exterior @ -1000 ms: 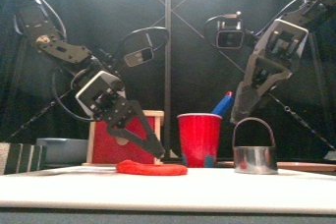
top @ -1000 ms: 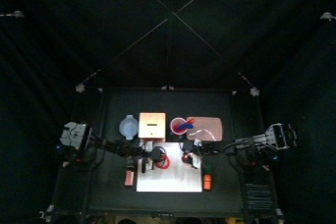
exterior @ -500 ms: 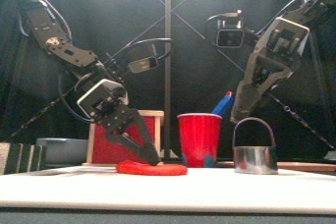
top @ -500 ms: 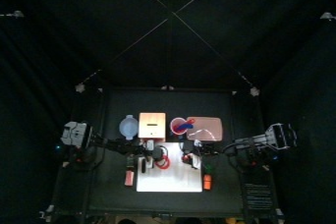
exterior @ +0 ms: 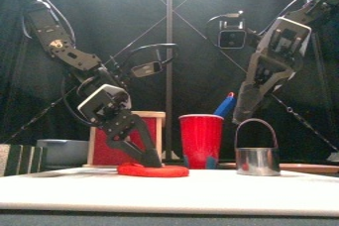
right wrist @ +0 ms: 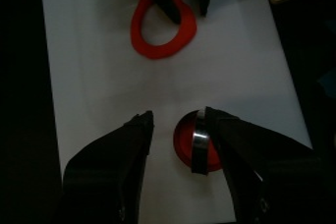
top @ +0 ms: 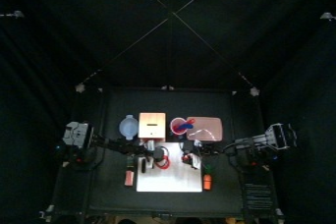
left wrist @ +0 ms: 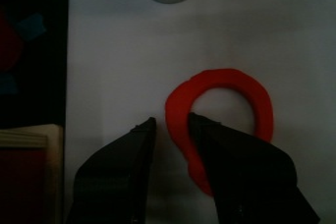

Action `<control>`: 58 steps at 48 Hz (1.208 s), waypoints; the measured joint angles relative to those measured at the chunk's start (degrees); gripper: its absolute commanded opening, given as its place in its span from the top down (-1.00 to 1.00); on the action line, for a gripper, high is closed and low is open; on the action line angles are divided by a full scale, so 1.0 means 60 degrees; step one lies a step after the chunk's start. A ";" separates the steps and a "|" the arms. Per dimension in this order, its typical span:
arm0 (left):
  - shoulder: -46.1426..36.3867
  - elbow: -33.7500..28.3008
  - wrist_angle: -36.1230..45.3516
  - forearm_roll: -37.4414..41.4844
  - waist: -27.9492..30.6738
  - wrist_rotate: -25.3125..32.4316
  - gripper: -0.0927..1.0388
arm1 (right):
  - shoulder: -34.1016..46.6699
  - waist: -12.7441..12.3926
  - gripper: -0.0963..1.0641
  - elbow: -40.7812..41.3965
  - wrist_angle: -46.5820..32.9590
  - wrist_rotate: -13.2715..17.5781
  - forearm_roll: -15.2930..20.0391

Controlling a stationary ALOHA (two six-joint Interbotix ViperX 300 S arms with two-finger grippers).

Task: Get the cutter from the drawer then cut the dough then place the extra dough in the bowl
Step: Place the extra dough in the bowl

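Note:
The red dough ring [left wrist: 265, 115] will come up in one piece and hang as a narrow loop when the robot lifts it, because the dough's slim band [left wrist: 223, 76] curves around an open hole.
A red dough ring [exterior: 153, 169] lies on the white cutting board [right wrist: 92, 71], also seen as the dough ring [left wrist: 226, 105] in the left wrist view. My left gripper [exterior: 139, 157] reaches down to the ring's edge, jaws narrowly open, one jaw over the ring's band. The metal cutter [exterior: 257, 160] with its wire handle stands on the board to the right, apart from the dough. Above it hangs my right gripper [exterior: 248, 111], open, and the cutter [right wrist: 199, 147] shows between its jaws from above. The blue-grey bowl [exterior: 59, 152] sits at the far left.
A wooden box with a red drawer front [exterior: 113, 141] stands behind the left gripper. A red cup [exterior: 201, 140] holding a blue knife [exterior: 225, 103] stands behind the board's middle, beside the pink tray [top: 207, 130].
My left gripper has come down onto the dough ring's edge and its jaws have stayed open. The right arm and the cutter have stayed put.

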 measured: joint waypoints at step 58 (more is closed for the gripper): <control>-0.1348 -0.0278 0.0483 0.0337 0.0278 0.0029 -0.17 | 0.0000 -0.0029 -0.60 0.0000 0.0000 -0.0015 0.0146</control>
